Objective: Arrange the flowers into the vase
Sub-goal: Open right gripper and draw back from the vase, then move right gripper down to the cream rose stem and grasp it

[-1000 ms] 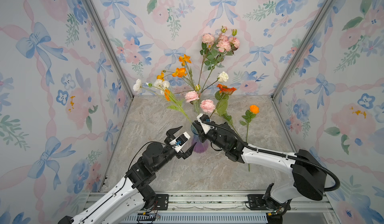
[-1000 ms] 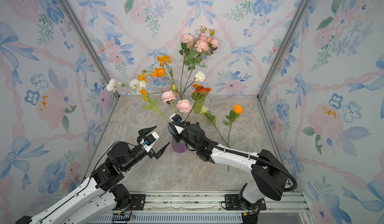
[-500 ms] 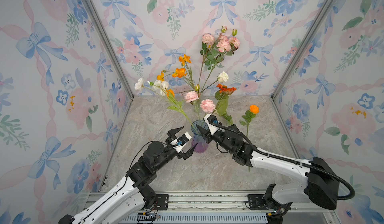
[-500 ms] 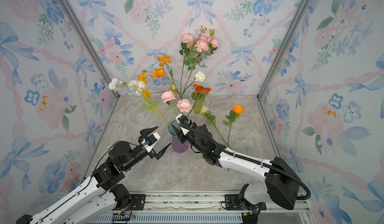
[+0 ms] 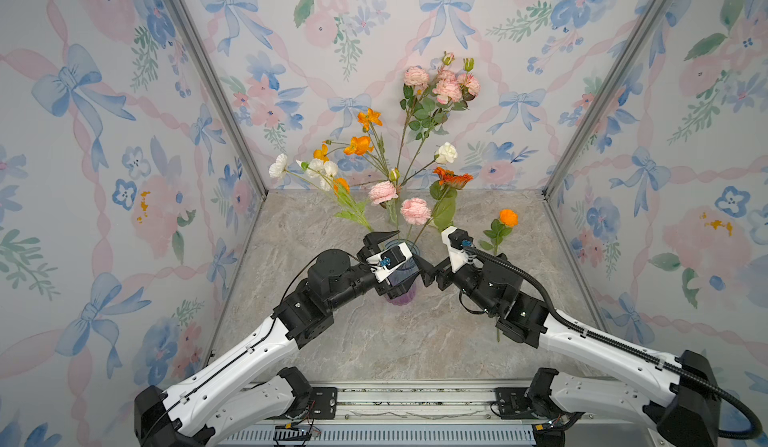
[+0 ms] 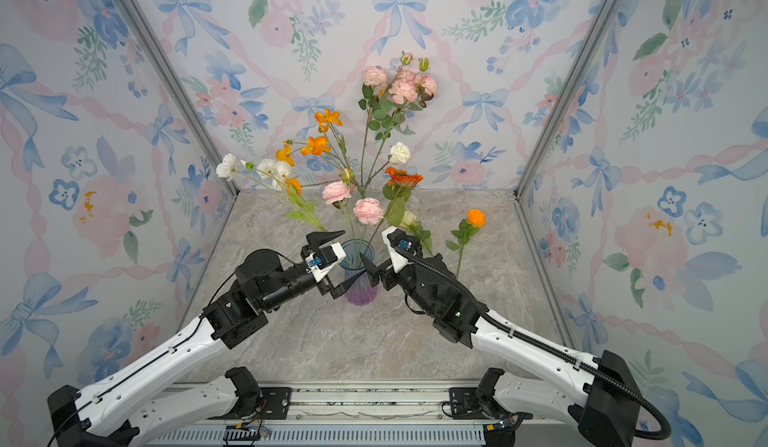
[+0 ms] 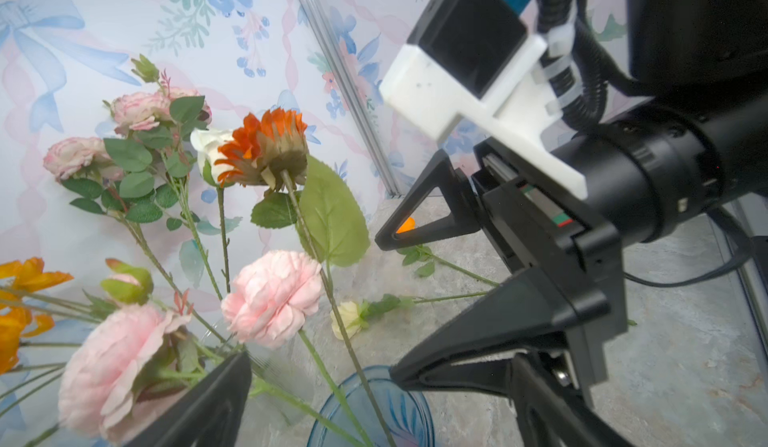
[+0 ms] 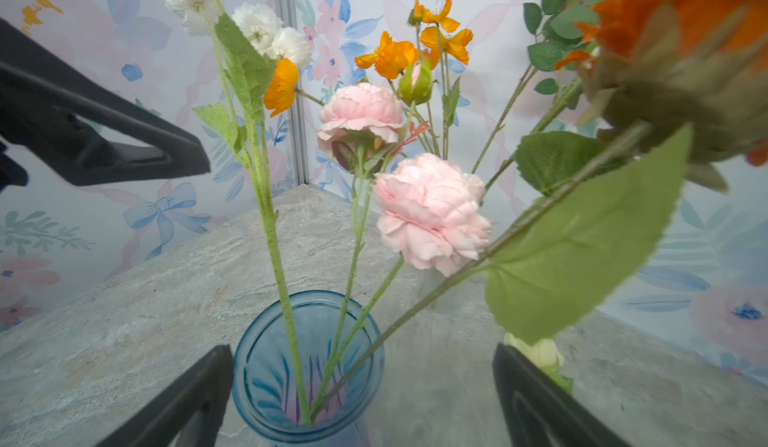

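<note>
I can see the orange-red bloom's stem inside the vase (image 8: pixel 342 381) and the cream flower's stem (image 7: pixel 444 297) free below its leaves, so my right gripper should go on moving there and close.
A blue and purple glass vase (image 5: pixel 400 292) (image 6: pixel 357 287) (image 8: pixel 307 362) stands mid-table, holding pink, orange, white and cream flowers (image 5: pixel 415 210) (image 6: pixel 368 210) (image 8: pixel 432 212). An orange-red bloom (image 7: pixel 266 146) leans out of it on a long stem. My left gripper (image 5: pixel 392 264) (image 6: pixel 338 264) (image 7: pixel 380 359) is open at the vase's left, one finger above the rim. My right gripper (image 5: pixel 432 258) (image 6: pixel 376 254) (image 8: pixel 361 353) is open just right of the vase mouth, holding nothing. An orange flower (image 5: pixel 508 217) (image 6: pixel 476 217) and a cream flower (image 6: pixel 408 218) (image 7: pixel 347 318) lie on the table.
Floral wallpaper walls with metal corner posts (image 5: pixel 582 129) close in the grey stone tabletop (image 5: pixel 374 341) on three sides. The two grippers' fingers come close together over the vase. A rail (image 5: pixel 395 395) runs along the front edge.
My right gripper has opened and drawn back to the right from the vase mouth, leaving a stem in the vase. My left gripper has moved right, closer to the vase.
</note>
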{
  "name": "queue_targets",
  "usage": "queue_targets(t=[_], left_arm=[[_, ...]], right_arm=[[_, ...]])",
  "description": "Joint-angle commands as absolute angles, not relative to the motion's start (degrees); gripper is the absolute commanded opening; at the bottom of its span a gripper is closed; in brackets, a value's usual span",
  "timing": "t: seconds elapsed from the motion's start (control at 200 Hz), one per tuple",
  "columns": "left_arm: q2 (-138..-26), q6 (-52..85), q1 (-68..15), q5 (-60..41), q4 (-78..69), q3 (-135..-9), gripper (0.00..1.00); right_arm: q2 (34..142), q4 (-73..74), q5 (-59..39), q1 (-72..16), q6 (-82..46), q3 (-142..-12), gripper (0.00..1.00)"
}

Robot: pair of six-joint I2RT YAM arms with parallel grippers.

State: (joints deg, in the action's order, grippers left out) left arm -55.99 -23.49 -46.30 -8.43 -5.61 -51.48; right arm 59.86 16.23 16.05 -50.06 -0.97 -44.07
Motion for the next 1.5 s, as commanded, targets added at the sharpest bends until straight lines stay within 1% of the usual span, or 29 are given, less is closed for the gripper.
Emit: queue_targets(t=[0.0, 0.065, 0.14, 0.21, 0.265, 0.335, 0.435, 0.465, 0.535, 0.675, 0.765, 0.835, 1.04, 1.085, 1.14, 1.235, 1.315, 1.42, 1.495], left_arm=[[-60.62, -28.54, -48.67, -10.61, -6.42, -55.10, 0.98], [-63.21, -29.27, -50.19, -10.94, -6.42, -56.25, 0.98], [-65.87, -27.93, -51.16, -13.11, -6.42, -56.14, 0.98], [-67.95, -25.69, -52.15, -13.76, -6.46, -54.88, 0.98], [-69.69, -24.83, -54.80, -10.41, -5.66, -54.94, 0.98], [-71.10, -25.28, -58.71, -6.16, -5.36, -54.75, 0.98], [-72.51, -23.93, -60.87, -5.20, -5.36, -55.06, 0.98], [-72.61, -23.53, -60.93, -5.36, -5.37, -55.14, 0.98], [-72.65, -23.55, -61.36, -4.83, -5.51, -54.96, 0.98], [-72.57, -23.84, -61.50, -3.41, -5.38, -54.71, 0.98], [-72.48, -24.21, -61.60, -2.34, -5.34, -54.63, 0.98], [-72.03, -24.17, -61.60, -2.37, -5.37, -54.56, 0.98], [-71.48, -24.61, -61.55, -1.46, -5.34, -54.32, 0.98], [-71.51, -24.61, -61.55, -1.45, -5.36, -54.31, 0.98], [-71.66, -24.68, -61.59, -1.64, -5.44, -54.22, 0.98], [-72.49, -24.62, -61.59, -1.52, -5.36, -54.31, 0.98], [-72.94, -24.63, -61.46, -1.32, -5.38, -54.32, 0.98], [-72.98, -24.65, -61.44, -1.11, -5.39, -54.16, 0.98], [-72.95, -24.61, -61.46, -1.12, -5.36, -54.22, 0.98]], right_arm=[[54.99, 4.07, 22.19, -45.09, -8.80, -42.61, 1.00], [52.59, -3.45, 25.33, -40.92, -14.18, -42.86, 1.00], [51.46, -15.73, 28.96, -34.62, -21.20, -44.46, 0.99], [52.27, -25.78, 28.62, -27.91, -26.53, -46.13, 0.98], [53.50, -30.75, 25.97, -22.99, -28.66, -46.66, 0.97], [55.00, -32.07, 21.24, -17.96, -29.35, -45.93, 0.97], [58.88, -30.57, 15.50, -12.18, -29.29, -45.27, 0.94], [60.59, -29.78, 13.50, -10.52, -28.61, -45.52, 0.91], [65.04, -27.84, 7.74, -7.70, -25.58, -47.02, 0.80], [74.15, -27.08, -1.22, -8.93, -15.78, -53.07, 0.72], [79.39, -28.03, -2.46, -11.72, -9.79, -56.57, 0.67], [83.58, -28.30, -0.97, -13.07, -7.54, -58.78, 0.61], [92.95, -28.20, 2.51, -13.94, -6.26, -63.29, 0.54], [94.42, -27.99, 3.04, -14.13, -5.73, -63.82, 0.49], [97.36, -28.03, 4.21, -14.41, -5.28, -64.56, 0.47], [100.28, -28.34, 4.46, -14.59, -4.62, -65.81, 0.46], [101.93, -29.00, 4.81, -15.09, -4.01, -66.66, 0.42], [103.83, -29.33, 6.82, -15.84, -3.73, -67.51, 0.41], [105.29, -29.87, 8.25, -16.17, -3.63, -68.48, 0.34]])
